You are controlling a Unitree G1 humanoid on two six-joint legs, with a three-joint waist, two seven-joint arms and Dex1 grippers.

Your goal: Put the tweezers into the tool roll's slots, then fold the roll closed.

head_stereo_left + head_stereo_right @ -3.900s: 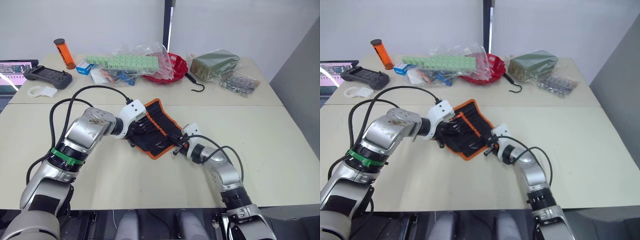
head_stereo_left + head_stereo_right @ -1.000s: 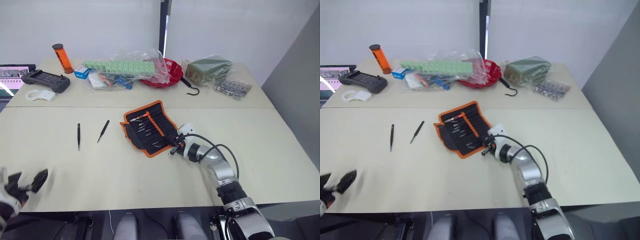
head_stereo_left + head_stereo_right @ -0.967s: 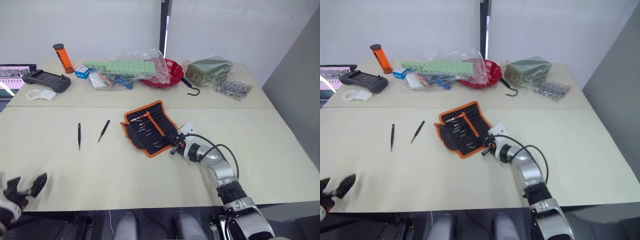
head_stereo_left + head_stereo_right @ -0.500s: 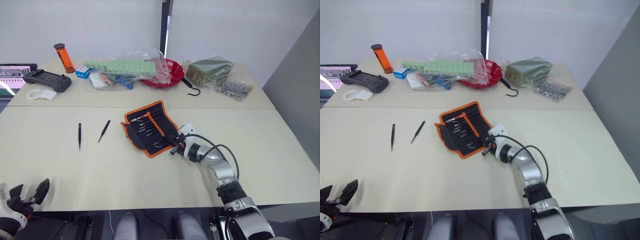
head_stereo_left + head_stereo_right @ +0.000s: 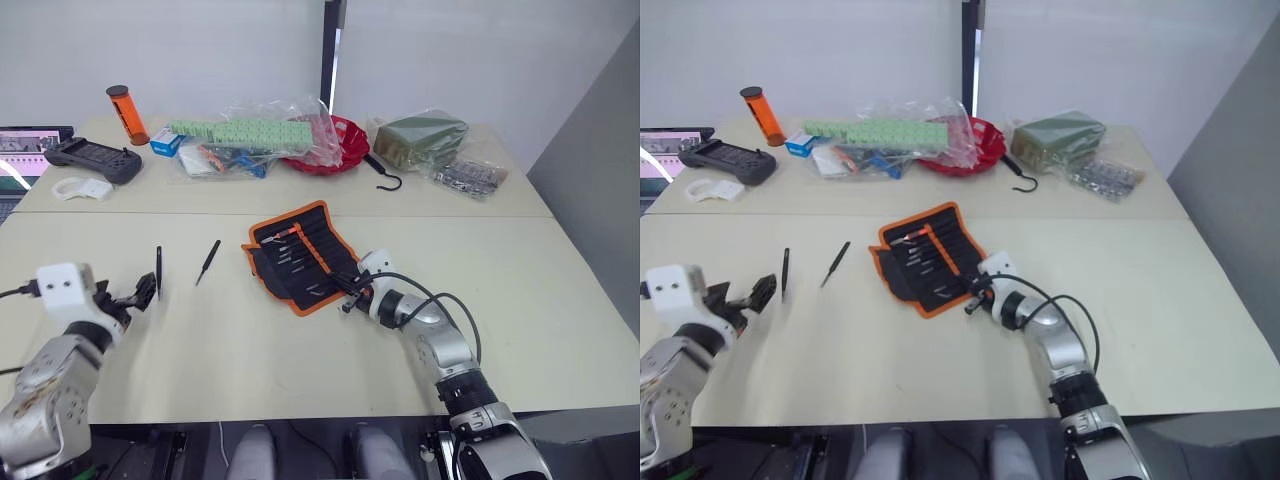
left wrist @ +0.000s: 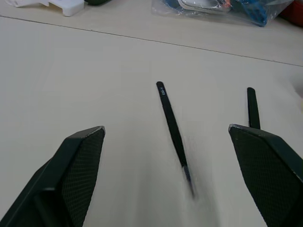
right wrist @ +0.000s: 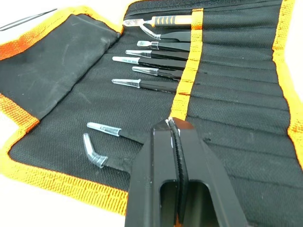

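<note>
The black tweezer [image 5: 158, 272] should slide blunt end first under the tool roll's orange inner strip when I push, since stored tweezers' silver tips [image 5: 297, 268] stick out from that strip.
The tool roll [image 5: 300, 258] lies open mid-table, black with orange piping. Several tweezers [image 7: 156, 60] sit in its slots [image 7: 227, 94] across the orange inner strip. Two loose black tweezers lie on the table left of it: one [image 5: 158, 272] farther left, one [image 5: 208, 261] nearer the roll. My left gripper [image 5: 136, 297] is open, low over the table just short of the left tweezers [image 6: 171, 127], which lie between its fingers [image 6: 80, 156]. My right gripper [image 5: 347, 298] is shut with nothing in it, its tips [image 7: 173, 126] resting on the roll's near right corner.
Along the back of the table are a black game controller [image 5: 95, 158], an orange cylinder [image 5: 124, 108], bagged green blocks [image 5: 250, 130], a red bowl [image 5: 338, 135], a black hook [image 5: 388, 172] and a green package [image 5: 420, 135]. A white part [image 5: 80, 187] lies at the left.
My left arm has reached forward from the table's near left edge to the loose tweezers, gripper open. The right arm and the roll have stayed put.
</note>
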